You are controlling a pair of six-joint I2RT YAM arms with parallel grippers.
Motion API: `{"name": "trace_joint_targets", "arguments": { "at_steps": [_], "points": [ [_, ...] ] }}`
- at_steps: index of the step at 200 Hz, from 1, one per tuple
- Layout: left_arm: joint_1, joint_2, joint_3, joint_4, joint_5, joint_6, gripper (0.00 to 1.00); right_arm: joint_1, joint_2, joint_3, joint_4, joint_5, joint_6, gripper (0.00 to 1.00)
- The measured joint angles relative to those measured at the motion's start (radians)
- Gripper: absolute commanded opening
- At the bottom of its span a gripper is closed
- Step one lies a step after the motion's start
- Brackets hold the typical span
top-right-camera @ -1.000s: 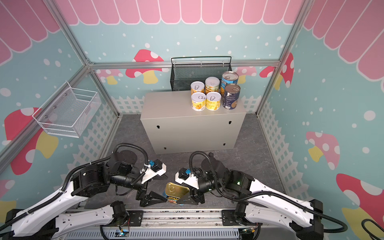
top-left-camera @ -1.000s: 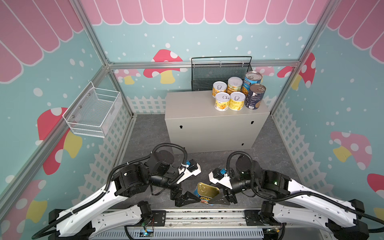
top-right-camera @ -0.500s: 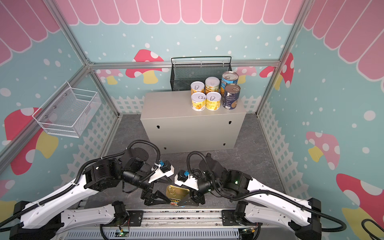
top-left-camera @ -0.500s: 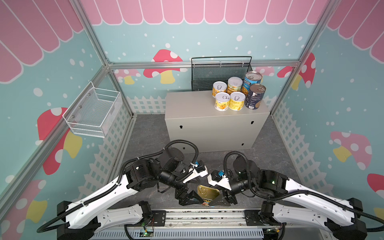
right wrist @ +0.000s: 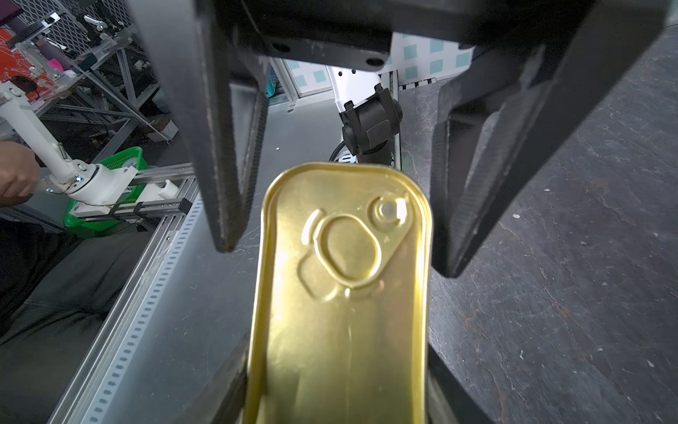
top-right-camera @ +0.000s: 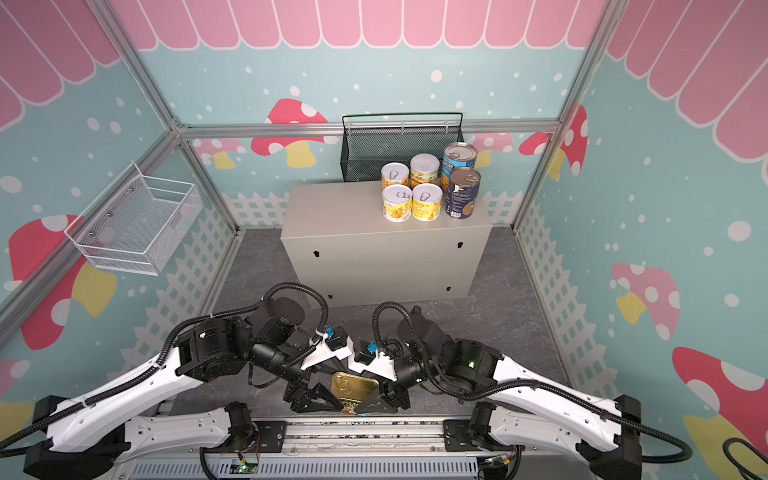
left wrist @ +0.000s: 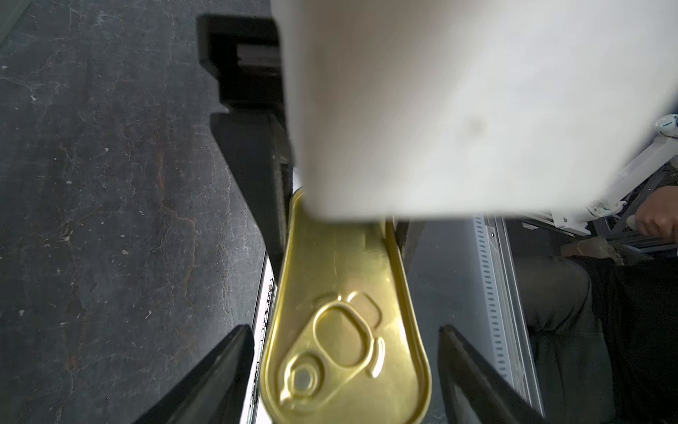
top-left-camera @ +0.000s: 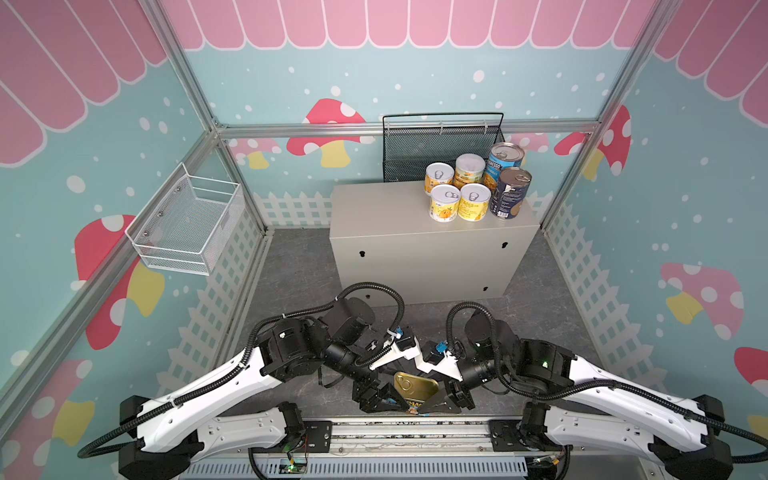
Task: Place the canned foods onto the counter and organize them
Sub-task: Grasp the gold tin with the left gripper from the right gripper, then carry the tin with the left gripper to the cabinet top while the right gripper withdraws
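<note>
I should use my left gripper to take the SPAM tin by its pull-tab end (top-left-camera: 404,384) from my right gripper, because the counter's free space (top-left-camera: 380,205) is on my left gripper's side.
The gold-topped SPAM tin (top-left-camera: 415,387) (top-right-camera: 353,385) is held near the front rail, between both grippers. My right gripper (top-left-camera: 444,402) (right wrist: 337,396) is shut on one end of it. My left gripper (top-left-camera: 383,401) (left wrist: 346,381) is open and straddles the pull-tab end (left wrist: 330,341), with a gap showing on each side of the tin. On the right part of the beige-grey counter (top-left-camera: 374,208) stand a group of small yellow-labelled tins (top-left-camera: 444,203) and two taller blue-labelled tins (top-left-camera: 509,195).
A black mesh basket (top-left-camera: 436,149) hangs behind the counter, and a white wire basket (top-left-camera: 187,224) is fixed to the left wall. The metal rail (top-left-camera: 395,432) runs right under the grippers. Dark floor (top-left-camera: 299,270) lies between the arms and the counter.
My left gripper has moved right onto the tin's free end and its jaws have narrowed around it. The right gripper keeps its hold on the tin.
</note>
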Motion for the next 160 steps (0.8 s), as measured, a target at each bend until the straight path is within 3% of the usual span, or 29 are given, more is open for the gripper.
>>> {"name": "trace_joint_targets", "arguments": {
  "at_steps": [25, 52, 68, 105, 125, 160],
  "points": [
    [0.000, 0.000, 0.000, -0.002, -0.007, 0.001, 0.58, 0.000, 0.000, 0.000, 0.005, 0.002, 0.000, 0.50],
    [-0.001, -0.002, 0.003, -0.004, -0.026, 0.003, 0.40, -0.005, 0.000, 0.000, 0.003, 0.011, 0.000, 0.54],
    [-0.001, -0.002, 0.008, -0.005, -0.033, 0.007, 0.32, -0.006, -0.002, 0.000, 0.004, 0.013, -0.002, 0.62],
    [-0.005, 0.000, 0.013, -0.005, -0.069, 0.019, 0.26, -0.006, -0.020, 0.000, 0.029, 0.024, 0.012, 0.81],
    [-0.005, 0.000, 0.015, -0.003, -0.092, 0.023, 0.18, -0.006, -0.040, 0.000, 0.038, 0.034, 0.014, 0.91],
    [-0.006, -0.013, 0.027, 0.002, -0.161, 0.027, 0.13, -0.006, -0.093, -0.003, 0.044, 0.114, 0.025, 0.97]
  ]
}}
